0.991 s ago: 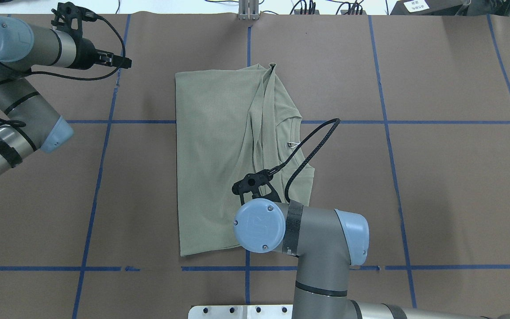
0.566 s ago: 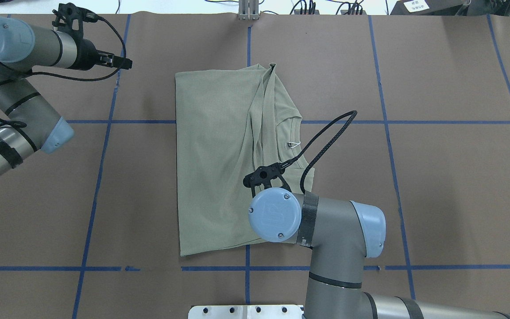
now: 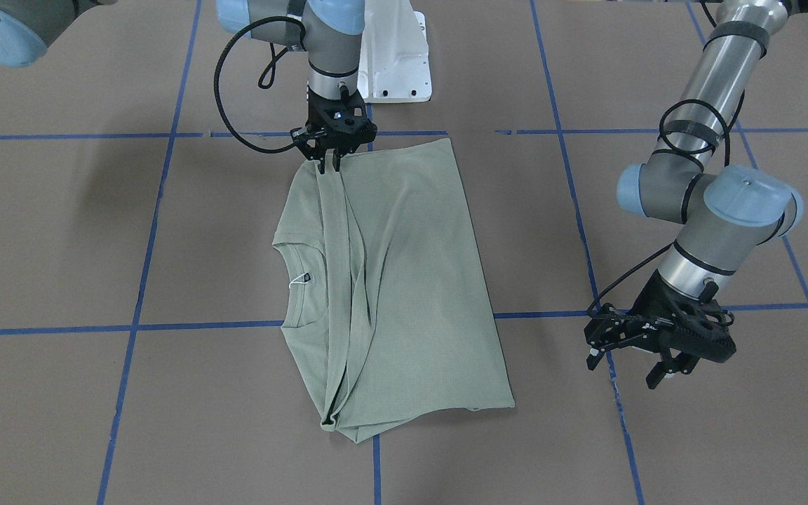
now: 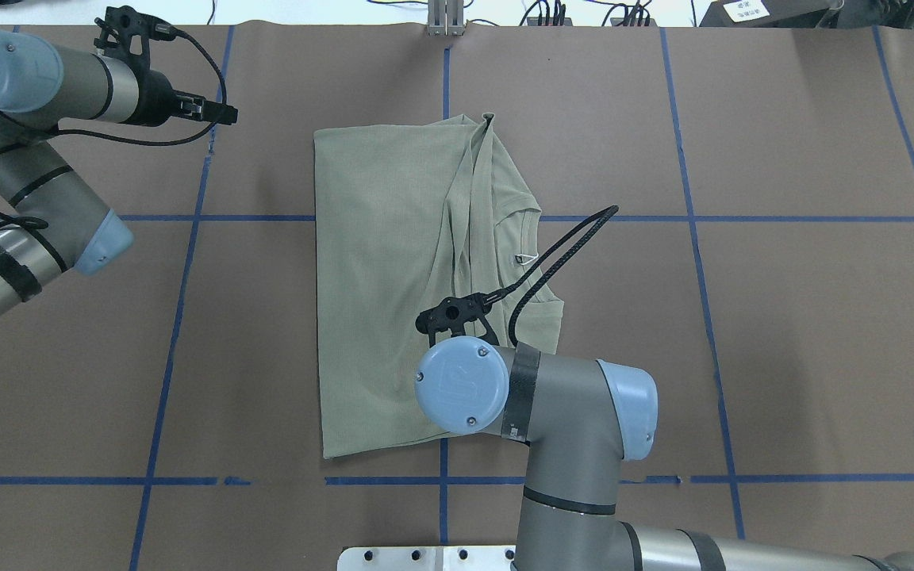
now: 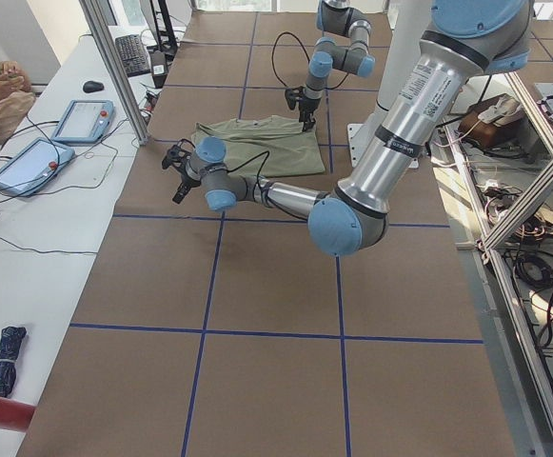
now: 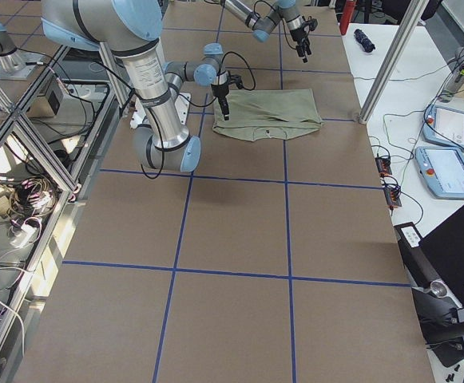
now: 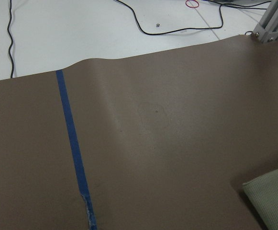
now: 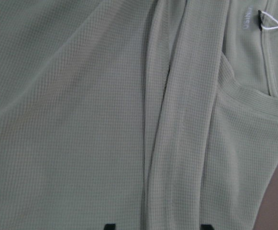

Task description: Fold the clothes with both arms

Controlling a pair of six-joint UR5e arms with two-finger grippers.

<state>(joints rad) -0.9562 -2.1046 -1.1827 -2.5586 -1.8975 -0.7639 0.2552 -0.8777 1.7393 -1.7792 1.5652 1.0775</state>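
I am about to pull the shirt's bottom hem (image 3: 338,269), which lies as a long loose strip (image 3: 326,278) next to the shirt's collar, so I expect its whole length to move partly over the collar.
The sage-green shirt (image 3: 411,280) (image 4: 378,262) lies folded flat on the brown table, its bottom hem (image 8: 177,120) running along it as a loose strip and the collar with its white tag (image 3: 304,278) to one side. My right gripper (image 3: 330,165) points straight down over the shirt's edge nearest the robot, at the end of that hem strip. In the right wrist view its fingertips (image 8: 110,226) stand apart with cloth between them, so it is open. In the overhead view the wrist hides it. My left gripper (image 3: 621,372) (image 4: 223,111) hovers open and empty off the shirt's side, above bare table.
Blue tape lines (image 4: 187,238) grid the brown table cover. The white robot base plate (image 3: 393,63) sits just behind the shirt's near edge. An aluminium post (image 4: 445,20) stands at the far edge. A side desk holds tablets (image 5: 81,119), with a person's hands (image 5: 0,86) beside it.
The right arm's wrist swung to the right over the shirt, then came back left, ending slightly farther from the robot. The shirt and the left arm stayed put.
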